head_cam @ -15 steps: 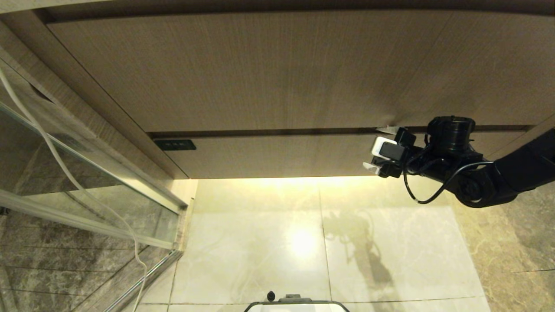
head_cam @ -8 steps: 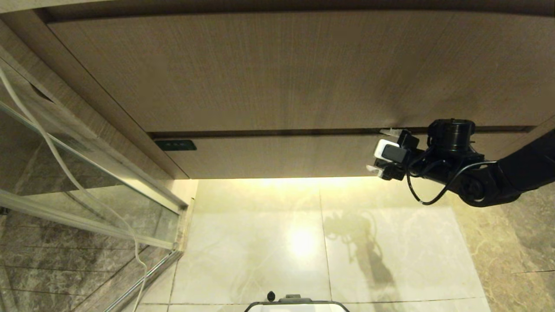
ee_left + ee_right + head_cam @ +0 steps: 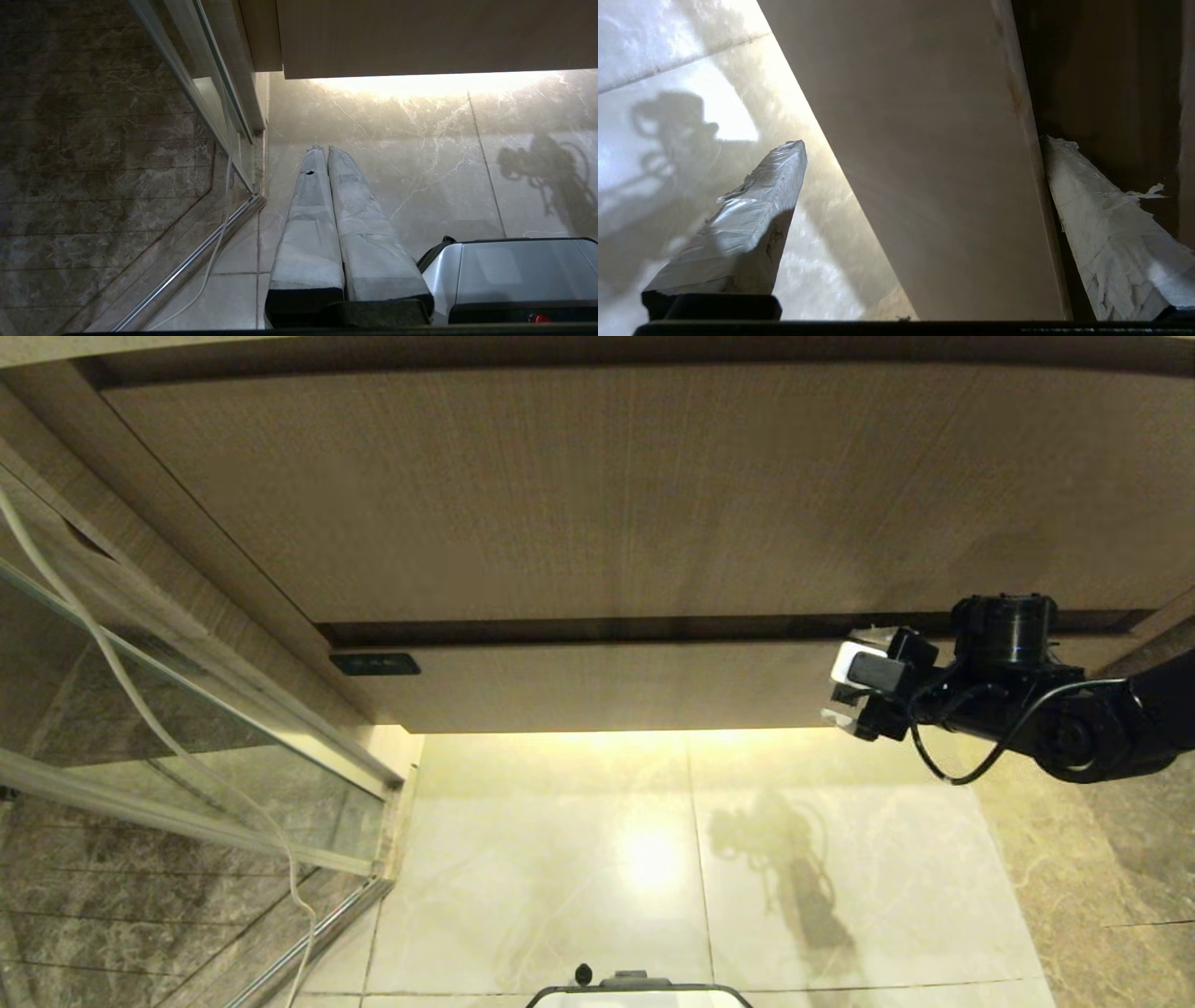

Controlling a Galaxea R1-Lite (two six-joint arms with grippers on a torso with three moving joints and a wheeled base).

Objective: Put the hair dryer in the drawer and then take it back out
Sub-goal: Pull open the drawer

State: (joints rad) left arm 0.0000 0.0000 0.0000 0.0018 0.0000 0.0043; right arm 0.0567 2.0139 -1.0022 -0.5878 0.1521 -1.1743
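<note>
One finger of my right gripper is behind the drawer front's top edge (image 3: pixel 820 642). I should go on pulling toward my base (image 3: pixel 639 997) until the drawer slides open.
The drawer (image 3: pixel 607 686) shows as a narrow light wood front with a small dark label (image 3: pixel 373 664) at its left end, under a taller wood panel (image 3: pixel 607 495). A dark gap (image 3: pixel 597 630) runs between the two. My right gripper (image 3: pixel 845 677) is open at the drawer's right end and straddles the front. One finger reaches into the gap above the front and the other hangs below its lower edge. In the right wrist view the drawer front (image 3: pixel 934 163) fills the space between the right gripper's (image 3: pixel 924 142) fingers. My left gripper (image 3: pixel 322 148) is shut and hangs parked over the floor. The hair dryer is out of view.
A glass shower door (image 3: pixel 187 728) with a metal rail stands at the left, and a white cord (image 3: pixel 140 709) hangs along it. Pale marble floor tiles (image 3: pixel 560 859) lie below the cabinet. My base (image 3: pixel 635 994) shows at the bottom edge.
The drawer front has come a little way out towards me, and the dark gap above it is wider. My right gripper has moved with it, down and to the right.
</note>
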